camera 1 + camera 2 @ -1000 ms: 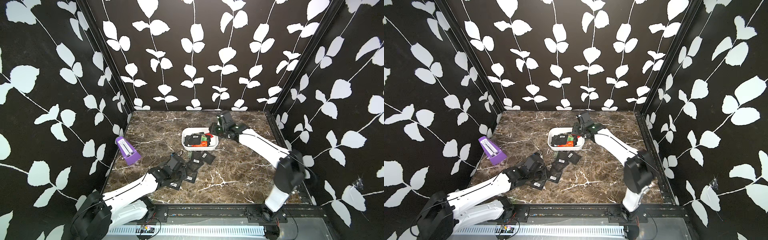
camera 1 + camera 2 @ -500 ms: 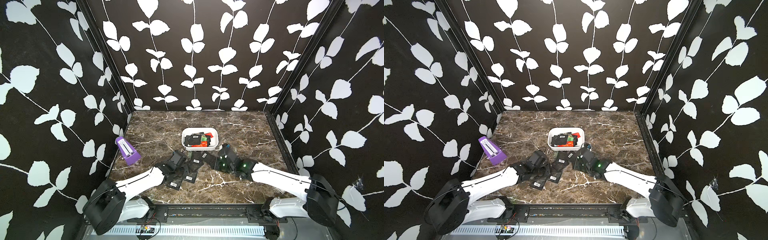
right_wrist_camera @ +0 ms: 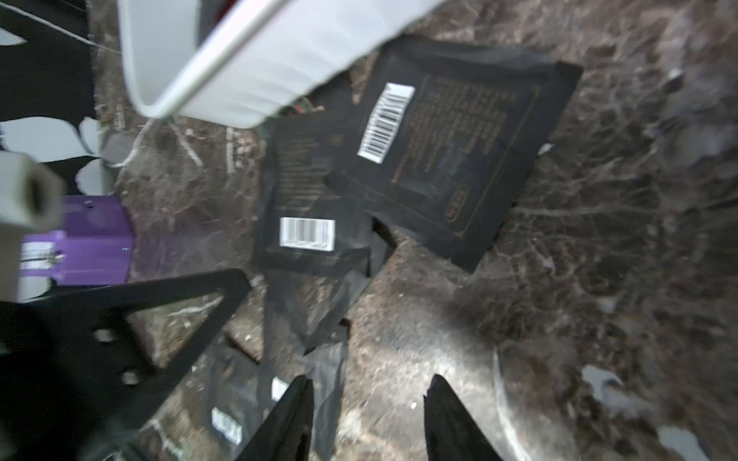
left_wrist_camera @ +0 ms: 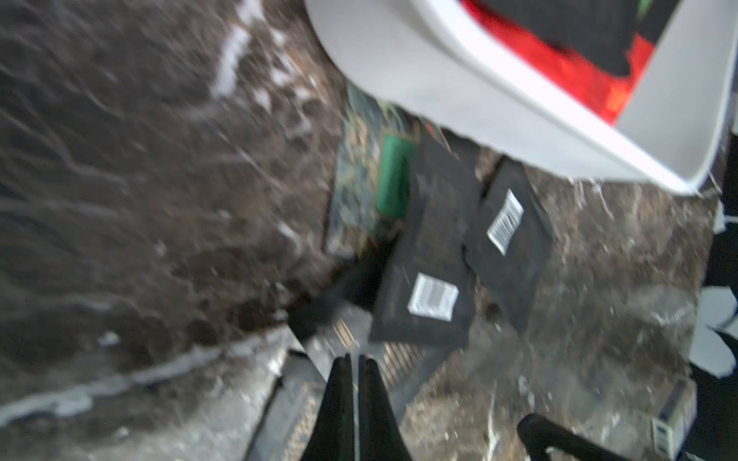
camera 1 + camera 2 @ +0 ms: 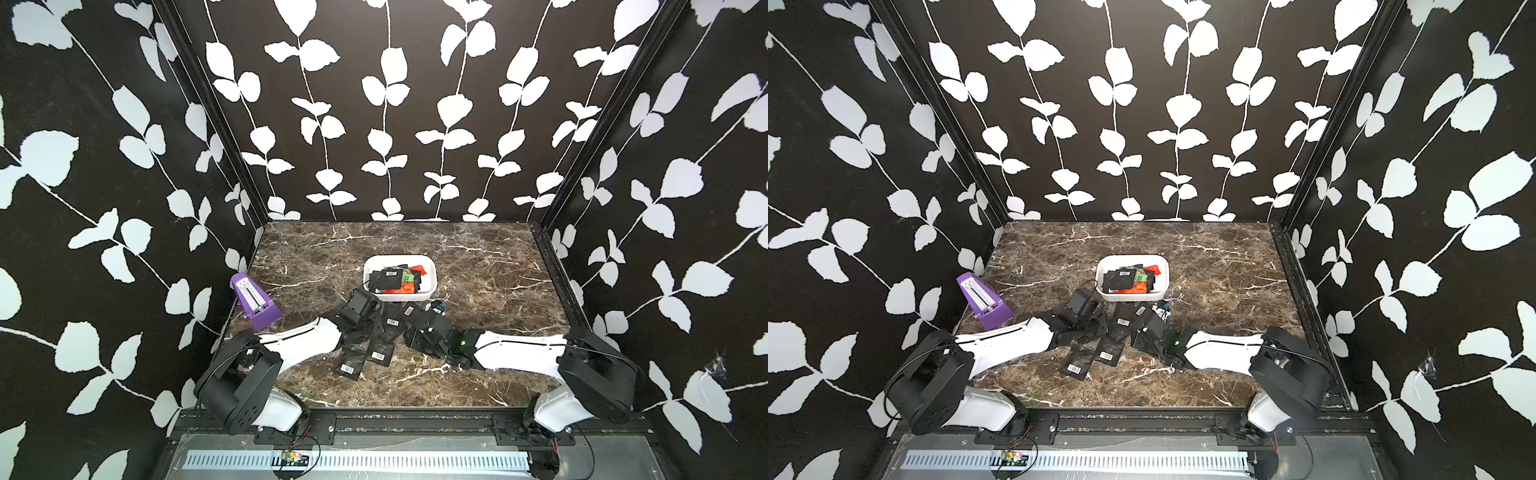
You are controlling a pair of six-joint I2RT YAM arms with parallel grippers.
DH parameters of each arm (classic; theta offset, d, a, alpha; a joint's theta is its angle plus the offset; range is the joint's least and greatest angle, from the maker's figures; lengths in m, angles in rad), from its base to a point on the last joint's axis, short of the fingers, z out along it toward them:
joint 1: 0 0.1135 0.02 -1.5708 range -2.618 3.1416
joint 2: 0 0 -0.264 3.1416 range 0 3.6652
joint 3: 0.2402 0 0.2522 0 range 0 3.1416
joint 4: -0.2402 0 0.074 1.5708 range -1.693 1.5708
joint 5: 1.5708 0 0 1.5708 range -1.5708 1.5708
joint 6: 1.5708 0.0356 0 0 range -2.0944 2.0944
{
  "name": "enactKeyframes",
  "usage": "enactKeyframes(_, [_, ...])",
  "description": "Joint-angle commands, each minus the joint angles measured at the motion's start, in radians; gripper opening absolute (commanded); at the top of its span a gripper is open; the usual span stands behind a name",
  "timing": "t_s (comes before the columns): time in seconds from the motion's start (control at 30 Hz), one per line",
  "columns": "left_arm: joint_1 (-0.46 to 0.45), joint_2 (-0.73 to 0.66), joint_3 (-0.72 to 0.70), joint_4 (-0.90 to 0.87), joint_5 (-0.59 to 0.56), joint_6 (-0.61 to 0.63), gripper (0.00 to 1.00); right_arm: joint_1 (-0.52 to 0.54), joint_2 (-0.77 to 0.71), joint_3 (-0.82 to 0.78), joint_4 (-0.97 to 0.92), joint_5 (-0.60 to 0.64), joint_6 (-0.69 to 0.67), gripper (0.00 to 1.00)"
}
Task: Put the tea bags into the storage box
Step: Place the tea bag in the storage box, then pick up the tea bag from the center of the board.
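Note:
A black tea bag's corner sticks out in front of the right gripper's open fingers, so the robot should keep moving toward that corner until the fingers are on both sides of it.
The white storage box stands mid-table, holding black, orange-red and green tea bags. More black tea bags lie in a pile just in front of it. A green tea bag lies by the box wall. My left gripper is at the box's near left corner. It is shut and empty above a grey-shining tea bag, blurred. My right gripper hangs open at the pile's right edge, with bare marble between its fingers.
A purple metronome stands at the left wall. Only bare marble lies right of the pile. Patterned walls close in three sides of the marble table.
My right arm has swung from over the storage box down to the near right side of the pile. The left gripper has closed and moved from the pile toward the box.

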Motion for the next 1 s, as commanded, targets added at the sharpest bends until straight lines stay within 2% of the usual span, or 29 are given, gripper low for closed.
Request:
enactKeyframes(0.0, [0.011,0.019,0.03,0.025,-0.024,0.024,0.0,0.006,0.032,0.043,0.036,0.045,0.002,0.46])
enactKeyframes(0.57, [0.033,0.13,0.057,0.059,-0.012,0.045,0.0,-0.005,0.165,0.111,0.03,0.062,-0.021,0.45])
enactKeyframes(0.97, [0.033,0.155,0.021,0.06,0.009,0.049,0.0,-0.029,0.203,0.125,0.055,0.067,-0.032,0.38])
